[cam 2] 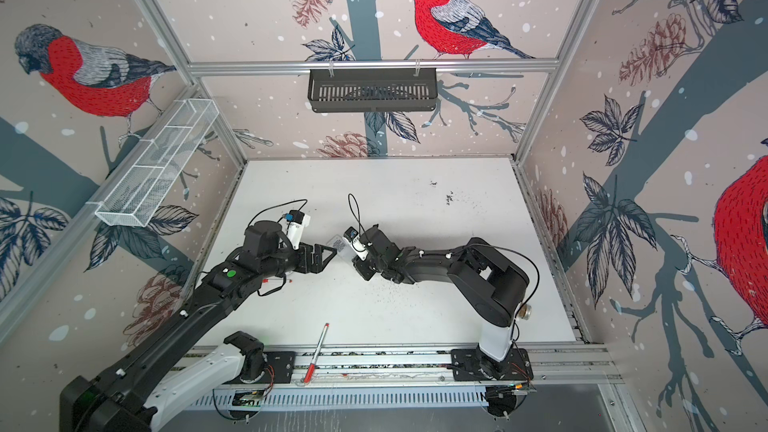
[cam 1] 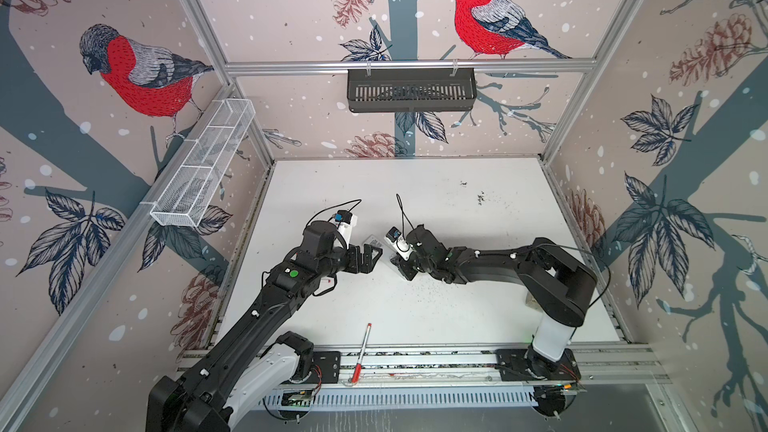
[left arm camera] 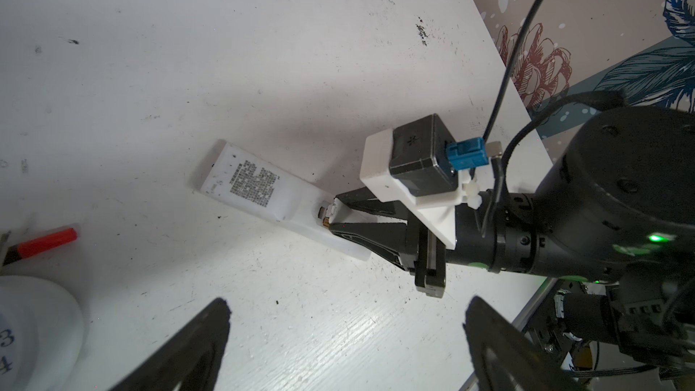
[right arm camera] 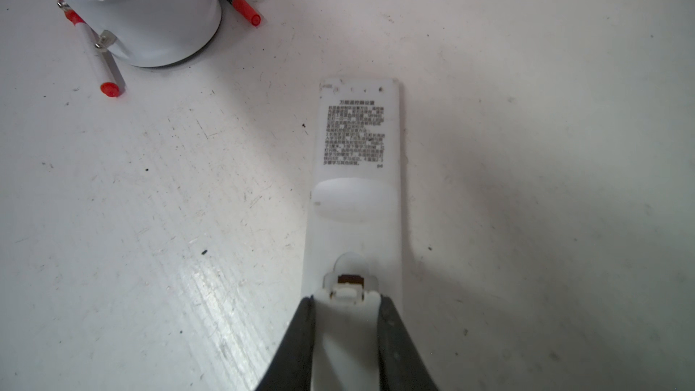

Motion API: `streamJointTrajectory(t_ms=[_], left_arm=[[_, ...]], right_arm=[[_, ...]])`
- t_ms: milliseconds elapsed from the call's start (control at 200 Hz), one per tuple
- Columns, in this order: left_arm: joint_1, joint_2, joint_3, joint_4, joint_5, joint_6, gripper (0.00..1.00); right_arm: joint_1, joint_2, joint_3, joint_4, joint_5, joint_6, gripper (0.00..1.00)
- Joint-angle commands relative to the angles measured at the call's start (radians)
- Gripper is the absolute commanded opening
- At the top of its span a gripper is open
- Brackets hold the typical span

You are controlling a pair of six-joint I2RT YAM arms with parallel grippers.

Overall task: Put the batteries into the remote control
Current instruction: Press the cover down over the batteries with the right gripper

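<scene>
My right gripper is pinching only the battery cover, with its latch raised from the slot, so I should set the cover in flush first and then grip the remote by its sides.
The white remote control lies face down on the table, printed text on its back; it also shows between the arms in both top views and in the left wrist view. My right gripper is shut on the narrow white battery cover at the remote's near end, one finger on each side, just behind the latch. My left gripper hangs open a little short of the remote, with nothing between its fingers. The batteries are hidden.
A round white alarm clock stands near the remote with red-and-white pens beside it. Another pen lies at the table's front edge. A black basket and a white mesh basket hang on the walls.
</scene>
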Motion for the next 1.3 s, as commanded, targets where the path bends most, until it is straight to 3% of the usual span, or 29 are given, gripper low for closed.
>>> streamJointTrajectory(t_ms=[0, 220, 650, 881, 1056, 1296], left_arm=[[0.001, -0.003, -0.005, 0.024, 0.003, 0.009, 0.97], [0.000, -0.004, -0.006, 0.026, 0.000, 0.010, 0.97], [0.000, -0.003, -0.006, 0.027, 0.000, 0.009, 0.97], [0.001, -0.008, -0.008, 0.031, -0.001, 0.009, 0.97], [0.001, -0.009, -0.009, 0.032, -0.003, 0.009, 0.97], [0.000, -0.010, -0.010, 0.038, -0.008, 0.010, 0.97]], right_arm=[[0.002, -0.006, -0.012, -0.026, 0.004, -0.015, 0.19], [0.003, -0.009, -0.012, -0.042, 0.009, -0.031, 0.21], [0.000, -0.035, -0.002, -0.060, 0.019, -0.024, 0.44], [-0.029, -0.079, -0.002, -0.069, -0.027, -0.020, 0.48], [-0.047, -0.073, 0.026, -0.089, -0.074, -0.022, 0.21], [-0.047, -0.012, 0.030, -0.118, -0.106, -0.021, 0.14]])
